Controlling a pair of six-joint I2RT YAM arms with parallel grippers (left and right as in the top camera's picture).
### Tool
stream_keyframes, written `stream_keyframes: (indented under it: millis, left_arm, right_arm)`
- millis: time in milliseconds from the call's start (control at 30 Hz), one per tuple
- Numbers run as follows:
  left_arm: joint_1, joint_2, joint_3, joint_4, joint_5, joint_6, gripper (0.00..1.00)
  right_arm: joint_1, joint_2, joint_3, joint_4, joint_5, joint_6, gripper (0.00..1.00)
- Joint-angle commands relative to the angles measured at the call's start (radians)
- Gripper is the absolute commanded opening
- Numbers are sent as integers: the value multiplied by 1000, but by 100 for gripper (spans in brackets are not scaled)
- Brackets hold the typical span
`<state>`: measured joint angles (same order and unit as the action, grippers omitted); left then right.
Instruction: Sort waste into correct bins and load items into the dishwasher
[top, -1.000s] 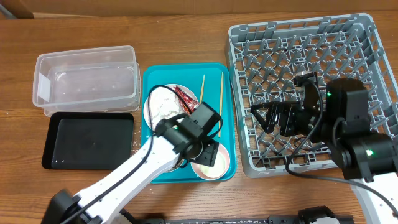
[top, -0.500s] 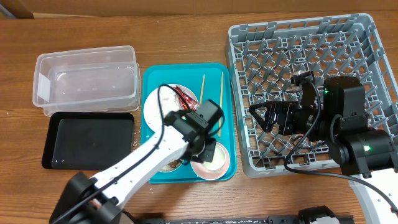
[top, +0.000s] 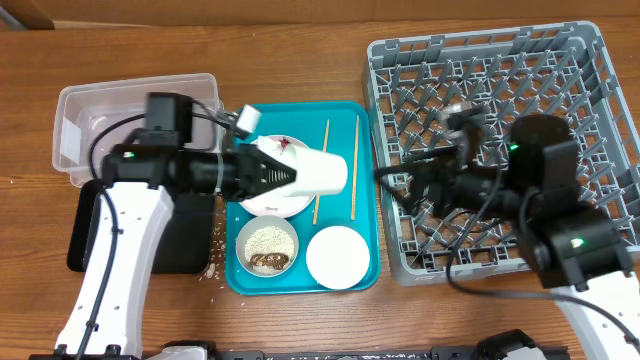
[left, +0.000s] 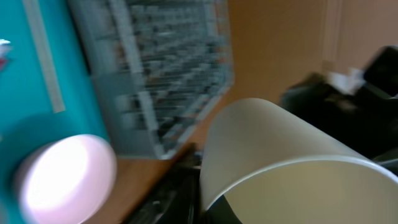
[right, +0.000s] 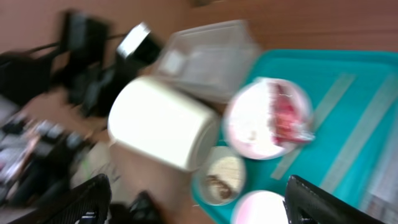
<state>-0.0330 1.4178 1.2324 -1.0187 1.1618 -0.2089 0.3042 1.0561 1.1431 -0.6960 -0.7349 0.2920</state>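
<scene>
The robot's left gripper is holding the white cup (top: 308, 169) short of the dish rack, so the right gripper should grab the cup's loose end (top: 336, 173) and put the cup inside.
My left gripper (top: 296, 175) is shut on the white cup (top: 323, 172), holding it on its side above the teal tray (top: 250, 118). The cup (left: 280, 149) fills the lower right of the left wrist view. Under it lies the white plate (top: 262, 203) with the red-and-silver wrapper (top: 285, 146). A bowl of rice with a brown lump (top: 267, 246) and a pale pink bowl (top: 338, 257) sit at the tray's front. Two chopsticks (top: 354, 165) lie on the tray's right side. My right gripper (top: 398, 185) hangs open over the left edge of the grey dish rack (top: 500, 70), facing the cup (right: 165, 121).
The clear tub (top: 130, 125) stands at the back left, with the black tray (top: 90, 240) in front of it, partly under my left arm. Rice grains (top: 215, 250) are scattered on the table between black tray and teal tray.
My left gripper has shut on the cup and lifted it from the tray's front, swinging it up and sideways over the plate. The rice bowl now shows. My right gripper has drifted left.
</scene>
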Motion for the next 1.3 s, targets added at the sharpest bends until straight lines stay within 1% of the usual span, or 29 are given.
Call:
stream_keyframes:
  millis: [0,33,200,333,367,400,500,567,633,667,700,767,833,867,900,933,967,1100,1133,1200,1233,1267]
  left_arm:
    - [6,4,14,-3,400,98,4]
    - [1,4,14,-3,421,97,4]
    - [-15,3,14,-27,420,91,4]
    - [-41,3,14,-29,420,91,4]
    - [-58,3,14,-27,420,92,4]
    - [-66,3,14,-27,417,95,4]
    - [-74,3,14,-27,386,97,4]
    - [-72,3,14,-24,367,97,4]
    - [-72,3,14,-17,349,97,4]
    - [-72,3,14,-13,350,97,4]
    - [-72,3,14,-8,351,97,4]
    - [-72,3,14,17,355,74,4]
    - [-72,3,14,55,357,40,4]
    - [-72,3,14,71,358,30,4]
    - [-72,3,14,85,357,20,4]
    - [-72,3,14,91,358,19,4]
    - [-72,3,14,93,357,17,4]
    - [-72,3,14,103,357,17,4]
    - [-72,3,14,111,357,9,4]
    - [-72,3,14,119,356,-2,4]
    - [-72,3,14,119,354,-2,9]
    - [-72,3,14,119,354,-1,19]
  right_arm:
    - [111,5,31,80,-66,39,95]
    - [126,11,31,102,-59,39,96]
    - [133,39,31,173,-52,68,97]
    - [134,76,31,239,-113,83,97]
    - [134,97,31,274,-147,110,91]
    - [134,105,31,295,-182,117,83]
    - [134,113,31,345,-281,127,70]
    - [134,109,31,351,-304,128,66]
    - [134,105,31,347,-315,127,64]
    - [134,105,31,346,-323,127,67]
    - [134,105,31,342,-333,127,78]
    - [134,105,31,326,-332,121,84]
    - [134,106,31,312,-332,120,93]
    - [134,106,31,306,-332,120,96]
    - [134,106,31,299,-328,120,96]
    - [134,106,31,291,-321,120,88]
    - [134,106,31,290,-321,120,83]
    - [134,106,31,283,-322,120,77]
    - [134,106,31,283,-322,120,72]
    - [134,106,31,283,-322,120,67]
    - [134,106,31,283,-322,120,66]
    - [134,106,31,283,-322,120,64]
